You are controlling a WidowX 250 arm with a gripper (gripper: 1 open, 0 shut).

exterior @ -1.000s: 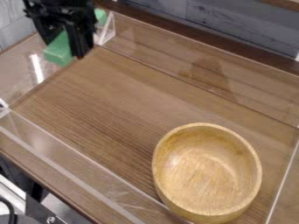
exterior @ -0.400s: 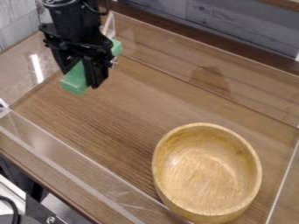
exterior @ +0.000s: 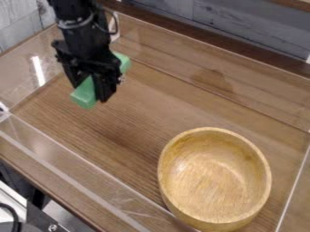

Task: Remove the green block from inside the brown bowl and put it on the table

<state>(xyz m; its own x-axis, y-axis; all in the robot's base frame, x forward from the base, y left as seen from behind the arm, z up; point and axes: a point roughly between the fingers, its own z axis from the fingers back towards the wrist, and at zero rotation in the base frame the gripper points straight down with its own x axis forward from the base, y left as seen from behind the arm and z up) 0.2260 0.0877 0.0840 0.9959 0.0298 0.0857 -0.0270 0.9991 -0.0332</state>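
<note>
My gripper keeps lowering the green block (exterior: 83, 93), which hangs over open table (exterior: 93, 116) well clear of the brown bowl, until it rests there, and then lets go.
My black gripper (exterior: 90, 91) hangs pointing down over the left part of the table (exterior: 169, 113), shut on the green block (exterior: 83, 93). The bright green bar shows between and just left of the dark fingers, close above the wood surface; whether it touches the table I cannot tell. The brown bowl (exterior: 216, 178) sits at the lower right, well away from the gripper, and its inside is bare wood.
Clear acrylic walls (exterior: 72, 154) edge the tabletop on all sides, with the left wall close to the gripper. A grey plank wall stands behind the far edge.
The gripper has come down and slightly toward the camera, carrying the green block from the top left corner to just above the table.
</note>
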